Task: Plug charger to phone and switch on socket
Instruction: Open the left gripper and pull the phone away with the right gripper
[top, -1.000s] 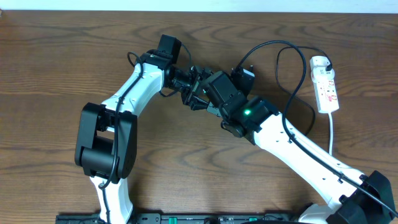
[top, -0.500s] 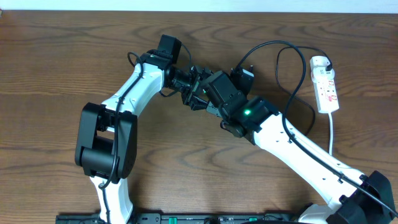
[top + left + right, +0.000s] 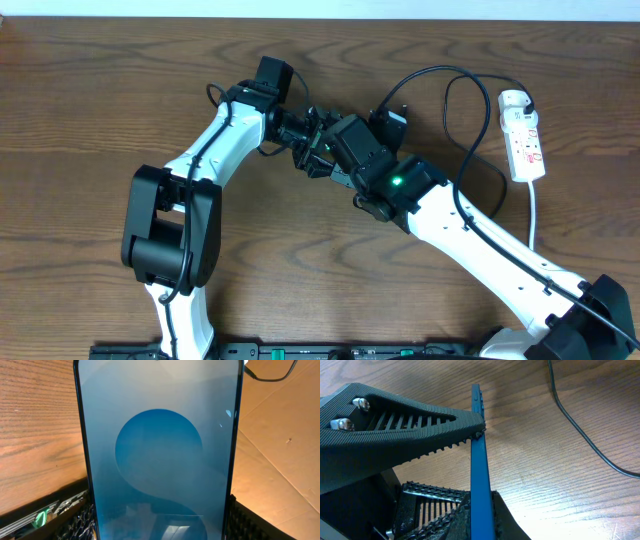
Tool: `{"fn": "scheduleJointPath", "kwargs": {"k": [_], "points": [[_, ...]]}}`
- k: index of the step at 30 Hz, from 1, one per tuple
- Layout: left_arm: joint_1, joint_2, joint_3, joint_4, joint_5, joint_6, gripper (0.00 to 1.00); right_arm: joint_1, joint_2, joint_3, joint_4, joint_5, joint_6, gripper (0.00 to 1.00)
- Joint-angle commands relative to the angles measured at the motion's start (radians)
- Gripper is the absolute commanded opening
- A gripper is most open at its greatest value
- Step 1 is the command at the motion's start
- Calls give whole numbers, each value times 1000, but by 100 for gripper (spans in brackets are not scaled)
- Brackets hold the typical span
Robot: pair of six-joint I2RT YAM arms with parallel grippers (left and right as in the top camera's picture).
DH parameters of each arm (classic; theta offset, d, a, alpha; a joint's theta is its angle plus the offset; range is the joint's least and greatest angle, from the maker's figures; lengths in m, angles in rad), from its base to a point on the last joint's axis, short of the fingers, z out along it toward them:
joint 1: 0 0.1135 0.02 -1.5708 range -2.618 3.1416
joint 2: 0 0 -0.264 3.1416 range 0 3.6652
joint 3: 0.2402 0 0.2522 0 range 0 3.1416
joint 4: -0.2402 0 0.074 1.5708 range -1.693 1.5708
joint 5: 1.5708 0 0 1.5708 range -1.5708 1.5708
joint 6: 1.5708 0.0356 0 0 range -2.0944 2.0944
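Note:
The robot's left gripper is meeting the phone screen-on, across its long sides (image 3: 88, 470), so this gripper should move back while the right gripper turns the phone's top end (image 3: 476, 389) toward it.
The phone (image 3: 159, 450) fills the left wrist view, its blue screen showing a round shape. In the right wrist view it stands edge-on (image 3: 479, 470). My left gripper (image 3: 305, 135) is shut on the phone, a finger at each long side (image 3: 159, 527). My right gripper (image 3: 330, 150) is also shut on the phone, near its lower end (image 3: 481, 515). In the overhead view both grippers hide the phone. The charger's black cable (image 3: 440, 72) loops across the table behind the arms toward the socket (image 3: 524, 135). I cannot see its plug tip.
The white power strip lies at the far right with its thick white cord (image 3: 535, 215) trailing toward the front. The black cable also crosses the table in the right wrist view (image 3: 580, 430). A toothed left finger (image 3: 410, 435) presses against the phone's side.

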Motion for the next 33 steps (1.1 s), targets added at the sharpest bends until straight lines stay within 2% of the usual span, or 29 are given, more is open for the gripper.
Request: {"fn": "scheduleJointPath", "kwargs": {"k": [1,5,10,15,23,29,31,33], "points": [[7,-27,-2,2,47,-9,74,3,6,16,-6,21,-2,1],[26,-27,-2,4,16,-9,87,1,-9,16,-6,21,-24,1],[76,-27,-2,42,18,-9,95,1,-60,16,-6,22,-63,1],[136,-30,-2,55,30,-9,96,-20,-156,16,-37,1,-66,1],[211,-81,-2,59,97,16,97,-132,-326,16,-100,-109,-66,1],[259,-191,-2,58,103,126,97,-217,-380,-16,-102,-223,-74,1],[272,-237,-2,58,103,172,97,-237,-385,-58,-70,-282,-74,1],[282,-282,-2,58,103,236,97,-257,-389,-135,34,-388,-74,1]]}}
